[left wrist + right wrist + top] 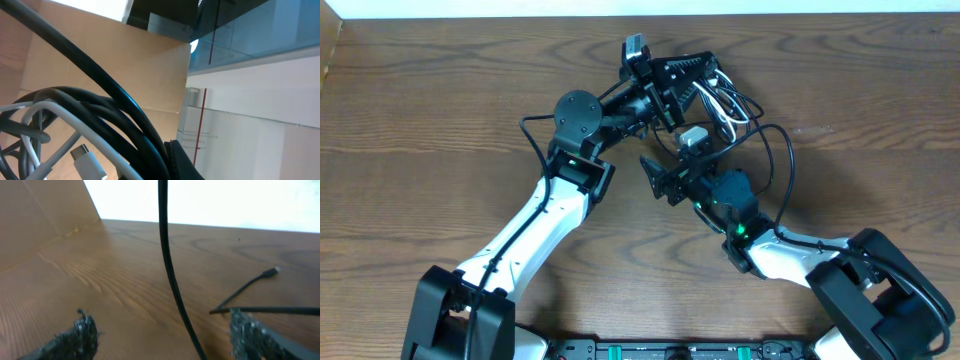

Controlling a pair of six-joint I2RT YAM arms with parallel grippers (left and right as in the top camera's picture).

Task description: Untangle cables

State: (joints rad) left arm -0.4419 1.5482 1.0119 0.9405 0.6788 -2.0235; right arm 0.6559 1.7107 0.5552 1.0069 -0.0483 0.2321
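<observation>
My open right gripper has the black cable running slack (172,275) into it from the bundle, so it should close and my left gripper should pull the bundle away (725,105).
In the overhead view my left gripper (705,85) is at the far middle of the table, shut on a small bundle of cables. The white cable (732,118) loops beside it. The black cable (788,165) arcs out to the right and back toward the right arm. Up close, black strands (115,115) and white strands (60,117) press against my finger pad (182,162), and a white plug (87,160) hangs below. My right gripper (165,337) is open, with a black cable strand (172,285) running between its fingers, untouched. A black plug end (272,271) lies on the wood.
The wooden table (440,110) spreads out on all sides. The right gripper (658,178) sits just below the left one, so the two arms crowd together at the centre. A raised brown board (35,220) borders the table on the left in the right wrist view.
</observation>
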